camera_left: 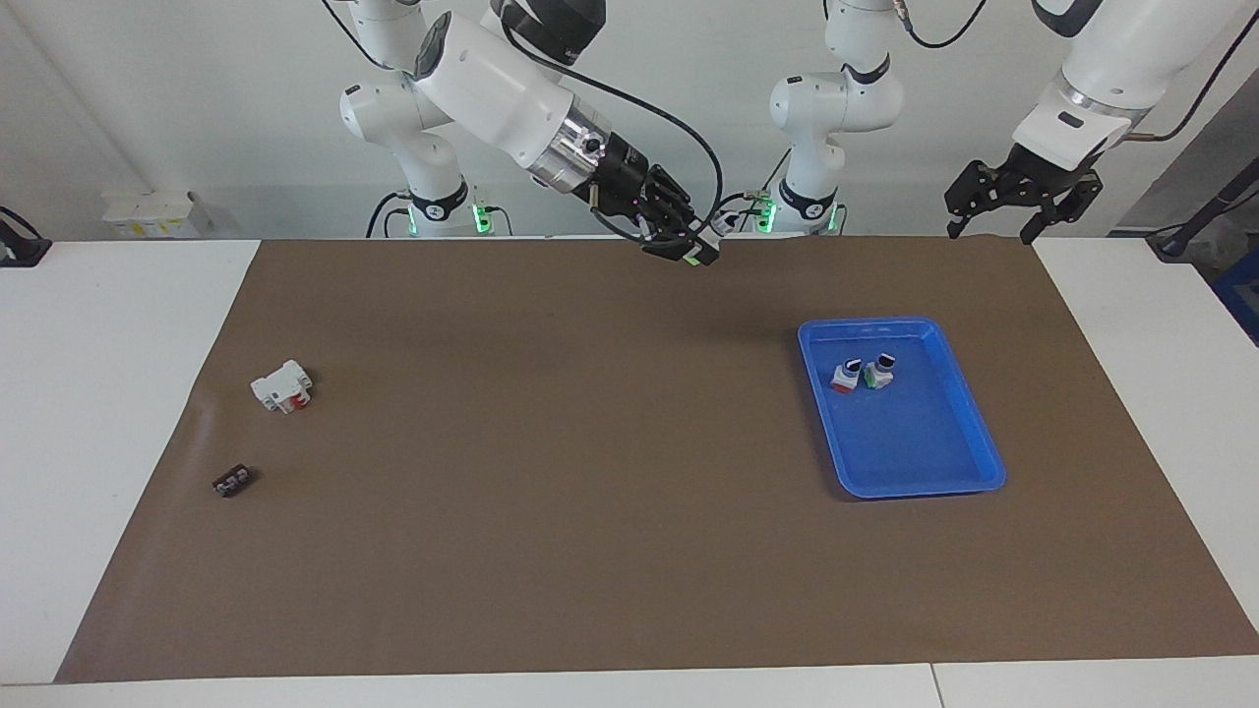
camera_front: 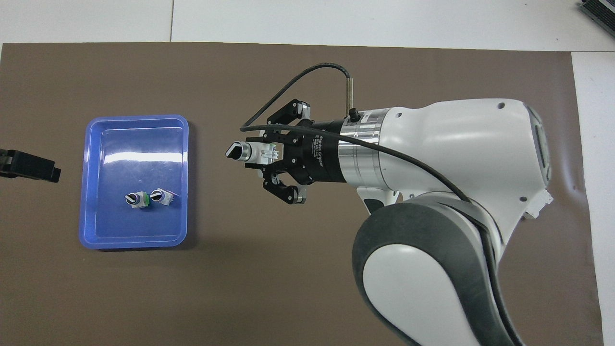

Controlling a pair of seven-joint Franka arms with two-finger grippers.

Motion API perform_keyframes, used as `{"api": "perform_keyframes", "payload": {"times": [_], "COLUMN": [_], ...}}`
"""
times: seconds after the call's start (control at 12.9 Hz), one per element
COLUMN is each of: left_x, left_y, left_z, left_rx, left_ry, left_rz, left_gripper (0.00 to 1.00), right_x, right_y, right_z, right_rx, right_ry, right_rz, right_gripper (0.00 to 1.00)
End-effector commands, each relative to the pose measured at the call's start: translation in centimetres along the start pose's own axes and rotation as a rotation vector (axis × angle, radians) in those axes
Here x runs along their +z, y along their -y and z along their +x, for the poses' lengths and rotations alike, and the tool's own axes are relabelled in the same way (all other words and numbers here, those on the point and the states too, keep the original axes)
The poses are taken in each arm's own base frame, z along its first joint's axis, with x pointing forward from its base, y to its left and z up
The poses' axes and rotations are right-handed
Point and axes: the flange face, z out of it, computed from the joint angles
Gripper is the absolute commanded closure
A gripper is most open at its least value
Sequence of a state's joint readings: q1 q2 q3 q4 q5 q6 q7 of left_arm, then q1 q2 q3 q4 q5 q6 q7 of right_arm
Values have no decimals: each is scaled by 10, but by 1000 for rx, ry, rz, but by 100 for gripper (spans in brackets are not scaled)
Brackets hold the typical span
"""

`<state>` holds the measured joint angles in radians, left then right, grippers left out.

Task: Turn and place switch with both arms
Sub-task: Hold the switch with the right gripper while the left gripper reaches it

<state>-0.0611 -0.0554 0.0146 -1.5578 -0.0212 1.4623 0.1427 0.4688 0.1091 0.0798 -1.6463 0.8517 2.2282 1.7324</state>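
Observation:
My gripper will bring the whole switch (camera_front: 257,153) along when it carries the switch by the black knob, because a silver collar (camera_front: 246,151) connects that knob to the white body.
My right gripper (camera_left: 689,246) is raised over the middle of the brown mat and is shut on the switch (camera_front: 254,153). The switch lies level in the fingers, and its black knob (camera_front: 234,151) points toward the blue tray (camera_front: 91,230). Its white body shows in the overhead view, and its green end (camera_left: 700,259) shows in the facing view. My left gripper (camera_left: 1018,202) hangs open and empty in the air at the left arm's end of the table, beside the blue tray. Only its tip (camera_front: 29,166) shows in the overhead view.
The blue tray (camera_left: 984,462) holds two look-alike switches (camera_left: 863,374), also seen from overhead (camera_front: 149,198). A white block with a red mark (camera_left: 282,385) and a small black part (camera_left: 232,482) lie toward the right arm's end of the mat.

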Motion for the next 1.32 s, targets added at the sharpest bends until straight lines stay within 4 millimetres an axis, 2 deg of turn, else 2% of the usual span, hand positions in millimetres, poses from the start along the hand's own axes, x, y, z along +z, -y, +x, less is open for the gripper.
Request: {"api": "perform_keyframes", "payload": {"times": [0.0, 0.23, 0.47, 0.54, 0.62, 0.85, 0.93, 1.16, 1.24], "left_x": [-7, -14, -24, -28, -32, -35, -36, -36, -36], "left_y": [-29, -53, -78, -81, -87, -108, -111, -150, -165], "left_z": [2, 12, 16, 15, 14, 11, 12, 18, 17], "left_rx": [39, 66, 172, 184, 214, 370, 418, 475, 493], "left_ry": [-40, -75, -124, -137, -154, -198, -223, -298, -310], "left_rz": [-82, -288, -472, -523, -576, -630, -626, -616, -613], "left_gripper": [0, 0, 0, 6, 18, 20, 31, 33, 39], "right_x": [3, 7, 7, 5, 5, 4, 3, 4, 4], "right_y": [-6, -10, -9, -7, -7, -5, -6, -5, -5], "right_z": [-5, -7, -6, -4, -4, -2, -2, -2, -2], "right_rx": [8, -4, -6, -4, -5, -3, -5, -3, -6], "right_ry": [16, 10, 7, 7, 7, 6, 5, 6, 6], "right_rz": [-4, -11, -10, -5, -5, -3, -1, -3, -3], "right_gripper": [100, 100, 100, 100, 100, 100, 100, 100, 100]}}
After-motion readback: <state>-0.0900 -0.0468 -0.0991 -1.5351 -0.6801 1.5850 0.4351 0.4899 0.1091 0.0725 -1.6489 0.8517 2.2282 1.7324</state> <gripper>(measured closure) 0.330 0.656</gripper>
